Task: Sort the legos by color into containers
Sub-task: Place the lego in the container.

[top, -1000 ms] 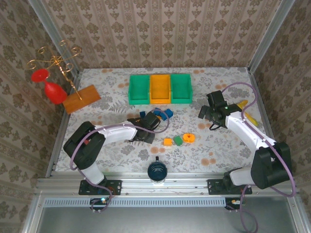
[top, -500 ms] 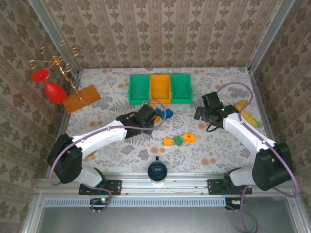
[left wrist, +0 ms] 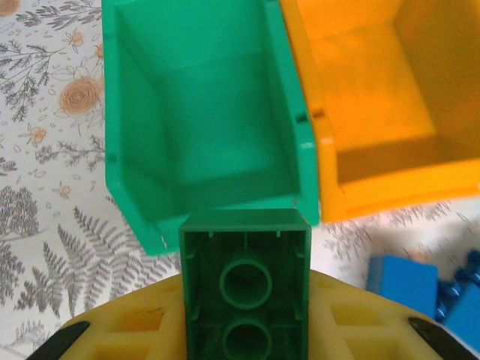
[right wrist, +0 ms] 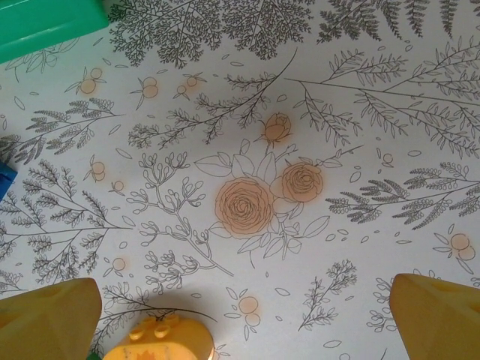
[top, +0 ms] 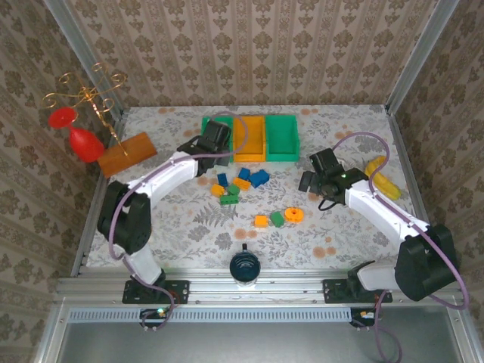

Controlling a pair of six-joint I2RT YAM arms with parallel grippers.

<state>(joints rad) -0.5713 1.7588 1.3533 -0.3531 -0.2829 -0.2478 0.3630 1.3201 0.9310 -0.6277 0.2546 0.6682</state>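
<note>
The green lego brick (left wrist: 246, 281) is in line with the empty green container ahead, so my left gripper should keep going forward and let go over the container's bottom (left wrist: 227, 124).
My left gripper (top: 215, 142) is shut on a green lego brick (left wrist: 244, 285), hollow underside to the camera, held just short of the near wall of the left green container (left wrist: 202, 112). The orange container (top: 249, 136) adjoins it, with the right green container (top: 281, 136) beyond. Loose legos lie below the bins: blue (top: 259, 178), orange (top: 242, 184) and green (top: 233, 190). Another three sit nearer: orange (top: 261, 221), green (top: 277, 218) and a round orange one (top: 293, 215). My right gripper (top: 307, 183) is open over bare cloth, with a rounded orange lego (right wrist: 161, 341) by its left finger.
A flat wooden block (top: 126, 153), a red goblet (top: 85, 144) and a gold wire stand (top: 87, 94) occupy the back left. A yellow banana (top: 382, 178) lies at the right edge. A dark round object (top: 244, 265) sits at the near edge. Walls enclose the table.
My left arm has swung from the lego cluster up to the left green container, carrying the green brick. The right gripper has drifted slightly left, still open.
</note>
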